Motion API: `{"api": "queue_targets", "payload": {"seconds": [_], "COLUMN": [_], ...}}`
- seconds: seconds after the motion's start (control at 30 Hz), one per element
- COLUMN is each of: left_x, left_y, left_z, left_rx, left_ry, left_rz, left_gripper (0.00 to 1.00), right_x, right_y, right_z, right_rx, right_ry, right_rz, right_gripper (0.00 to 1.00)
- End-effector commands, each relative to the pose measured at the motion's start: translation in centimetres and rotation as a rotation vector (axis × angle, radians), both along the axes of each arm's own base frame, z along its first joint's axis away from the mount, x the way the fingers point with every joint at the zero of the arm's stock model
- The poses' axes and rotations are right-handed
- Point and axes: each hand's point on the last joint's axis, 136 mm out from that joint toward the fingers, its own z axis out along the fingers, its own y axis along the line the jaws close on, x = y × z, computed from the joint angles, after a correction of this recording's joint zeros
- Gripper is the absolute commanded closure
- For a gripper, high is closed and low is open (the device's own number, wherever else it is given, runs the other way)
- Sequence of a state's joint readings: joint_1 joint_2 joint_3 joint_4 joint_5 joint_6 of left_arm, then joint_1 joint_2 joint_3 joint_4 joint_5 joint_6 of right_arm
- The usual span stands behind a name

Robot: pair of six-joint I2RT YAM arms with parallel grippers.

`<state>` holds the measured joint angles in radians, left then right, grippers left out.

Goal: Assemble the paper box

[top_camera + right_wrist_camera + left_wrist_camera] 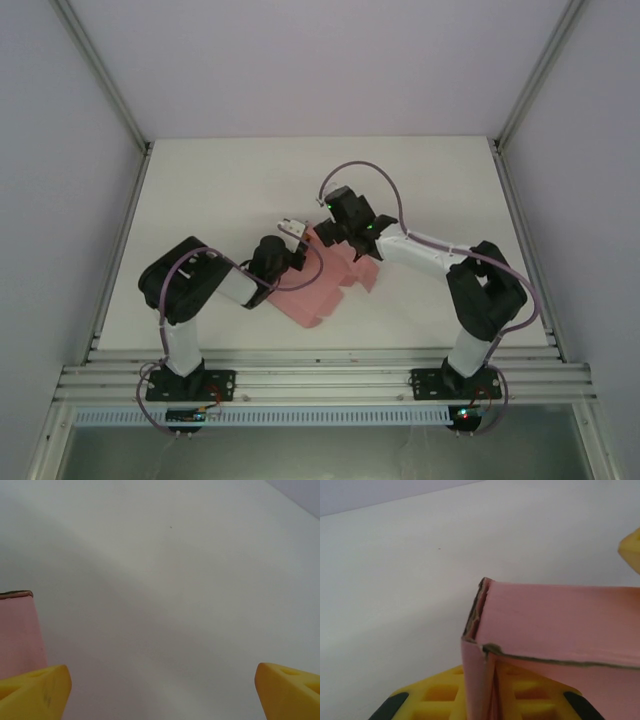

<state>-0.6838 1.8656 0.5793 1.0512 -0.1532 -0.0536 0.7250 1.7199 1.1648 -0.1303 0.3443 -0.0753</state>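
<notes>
The paper box (312,297) sits crooked with a side flap open, so next my left gripper straightens it while my right gripper backs away to push that flap (366,273) in.
The pink paper box (320,288) lies partly folded in the middle of the white table, between the two arms. My left gripper (292,229) is at its far left corner. In the left wrist view its yellow fingers (437,695) are shut on an upright pink flap, and a folded wall of the paper box (560,625) runs off to the right. My right gripper (345,226) hovers over the sheet's far edge. In the right wrist view it stands open (162,692) with bare table between its fingers (35,690). A pink edge of the box (17,630) rises just beside its left finger.
The white table (230,190) stretches behind and to both sides of the box. Grey walls with metal posts enclose it, and an aluminium rail (320,380) runs along the near edge. A yellow fingertip of the right gripper (631,547) shows at the left wrist view's right edge.
</notes>
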Motion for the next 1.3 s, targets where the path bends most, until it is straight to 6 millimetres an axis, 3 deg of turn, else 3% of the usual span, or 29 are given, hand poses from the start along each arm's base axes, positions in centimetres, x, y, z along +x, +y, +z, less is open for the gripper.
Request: {"api": "queue_targets", "payload": {"seconds": [0.0, 0.1, 0.13, 0.27, 0.37, 0.47, 0.57, 0.77, 0.93, 1.1, 1.27], "left_x": [-0.9, -0.6, -0.5, 0.5, 1.2, 1.4, 1.1, -0.1, -0.7, -1.0, -1.6], "left_y": [-0.6, -0.2, -0.1, 1.2, 1.9, 2.9, 3.9, 3.8, 3.5, 3.1, 1.6], "left_z": [-0.8, -0.8, -0.7, 1.1, 3.4, 5.8, 7.3, 8.2, 8.9, 9.4, 9.6], "left_rx": [0.008, 0.012, 0.013, -0.018, -0.038, -0.075, -0.078, -0.087, -0.136, -0.166, -0.209], "left_ry": [0.046, 0.049, 0.050, 0.044, 0.061, 0.062, 0.069, 0.098, 0.111, 0.118, 0.131], "left_rz": [-0.040, -0.016, -0.006, 0.107, 0.181, 0.246, 0.296, 0.274, 0.252, 0.231, 0.143], "left_gripper": [0.88, 1.00, 1.00, 1.00, 1.00, 1.00, 1.00, 1.00, 1.00, 1.00, 1.00], "right_x": [-3.4, -2.8, -2.5, -0.9, -0.6, -1.4, -3.2, -4.3, -4.1, -3.9, -3.5], "right_y": [0.1, -0.5, -0.7, -1.9, -4.2, -7.2, -9.6, -8.1, -8.3, -6.6, -3.9], "right_z": [-6.4, -5.7, -5.0, 1.0, 5.9, 8.5, 8.7, 8.0, 6.6, 5.0, 6.7], "right_rx": [-0.171, -0.173, -0.163, -0.082, 0.000, 0.065, 0.145, 0.384, 0.388, 0.403, 0.538], "right_ry": [0.140, 0.101, 0.078, -0.085, -0.197, -0.242, -0.213, -0.162, -0.120, -0.068, -0.140], "right_rz": [0.072, 0.017, -0.002, -0.117, -0.242, -0.356, -0.425, -0.268, -0.258, -0.184, -0.069], "right_gripper": [0.03, 0.02, 0.02, 0.02, 0.02, 0.02, 0.02, 0.01, 0.01, 0.01, 0.02]}}
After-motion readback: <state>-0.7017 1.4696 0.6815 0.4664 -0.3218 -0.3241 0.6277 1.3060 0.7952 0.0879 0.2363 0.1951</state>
